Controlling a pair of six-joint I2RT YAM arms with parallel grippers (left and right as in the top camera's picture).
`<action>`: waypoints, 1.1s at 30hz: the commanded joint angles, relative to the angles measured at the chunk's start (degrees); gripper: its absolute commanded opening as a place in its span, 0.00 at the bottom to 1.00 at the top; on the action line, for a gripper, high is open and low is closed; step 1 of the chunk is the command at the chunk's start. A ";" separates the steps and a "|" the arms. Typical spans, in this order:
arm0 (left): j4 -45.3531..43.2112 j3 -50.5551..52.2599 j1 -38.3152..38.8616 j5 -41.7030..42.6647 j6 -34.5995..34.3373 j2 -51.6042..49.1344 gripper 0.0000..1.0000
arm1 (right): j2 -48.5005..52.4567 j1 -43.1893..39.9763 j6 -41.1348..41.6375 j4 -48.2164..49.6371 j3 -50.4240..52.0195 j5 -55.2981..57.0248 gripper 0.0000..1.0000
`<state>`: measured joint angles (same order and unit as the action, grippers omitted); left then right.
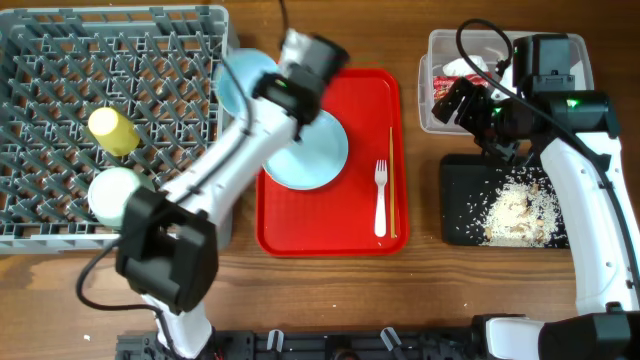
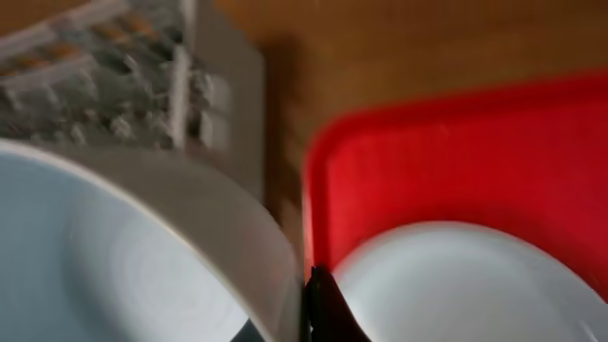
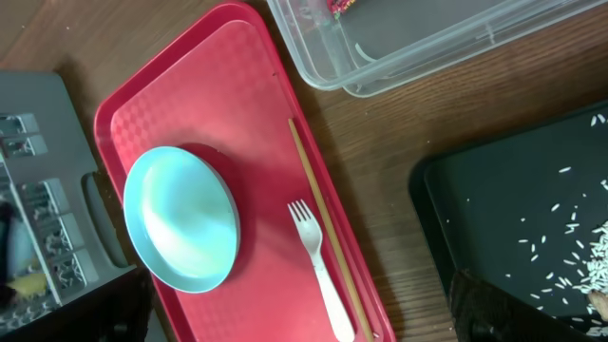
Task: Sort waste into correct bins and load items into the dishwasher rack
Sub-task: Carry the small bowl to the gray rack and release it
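Observation:
The rack's pegs [image 1: 112, 75] behind the yellow cup are open, so my left gripper keeps going over the grey dishwasher rack [image 1: 132, 50] and next lets go of the small light-blue bowl there.
My left gripper [image 1: 290, 75] is shut on the rim of the small light-blue bowl [image 1: 238, 82] and holds it tilted above the gap between the grey dishwasher rack [image 1: 60, 60] and the red tray [image 1: 300, 230]. In the left wrist view the small bowl fills the left, with a finger [image 2: 318, 304] against its rim. Another, larger light blue bowl [image 1: 315, 155] lies on the red tray with the white fork [image 1: 380, 200] and chopsticks [image 1: 392, 180]. The yellow cup [image 1: 113, 130] and pale green bowl [image 1: 115, 195] sit in the rack. My right gripper [image 1: 462, 100] is open and empty over the clear tub's near-left corner.
The clear tub [image 1: 575, 50] at the back right holds the red-and-white wrapper [image 1: 452, 80]. The black tray [image 1: 460, 200] in front of it holds the rice scraps [image 1: 515, 210]. My left arm stretches diagonally over the rack's right edge and the red tray's left side.

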<state>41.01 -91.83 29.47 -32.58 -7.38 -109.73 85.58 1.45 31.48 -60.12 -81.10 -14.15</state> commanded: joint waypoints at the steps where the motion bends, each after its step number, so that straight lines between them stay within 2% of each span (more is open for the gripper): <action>1: -7.85 -1.18 -6.32 0.85 17.66 0.52 0.04 | -0.42 0.07 0.44 0.11 -1.01 -0.55 1.00; 3: -13.66 -1.18 -10.14 1.86 18.25 0.52 0.04 | -0.42 0.07 0.44 0.11 -1.01 -0.55 1.00; 5: -18.29 -1.18 -13.92 9.05 20.70 0.52 0.04 | -0.39 0.07 0.44 0.11 -1.01 -0.55 1.00; 7: -21.51 -1.18 -17.84 18.47 20.00 0.37 0.04 | -0.39 0.07 0.46 0.11 -1.01 -0.55 1.00; 9: -24.87 -1.18 -22.16 27.80 16.48 -0.31 0.04 | -0.39 0.07 0.44 0.11 -1.01 -0.55 1.00; 16: -36.39 -1.18 -32.70 48.76 2.84 -5.22 0.04 | -0.42 0.07 0.44 0.11 -1.01 -0.55 1.00; 25: -46.34 -1.18 -40.02 66.71 -14.43 -13.07 0.04 | -0.39 0.07 0.42 0.11 -1.01 -0.55 1.00; 28: -47.19 -1.18 -41.94 67.98 -20.35 -14.16 0.04 | -0.39 0.07 0.44 0.11 -1.01 -0.55 1.00; 33: -46.07 -1.18 -45.70 72.87 -23.65 -14.16 0.04 | -0.39 0.07 0.44 0.11 -1.01 -0.55 0.99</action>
<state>-5.82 -92.23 -13.89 35.42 -26.63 -123.33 85.58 1.45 31.48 -60.12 -81.10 -14.15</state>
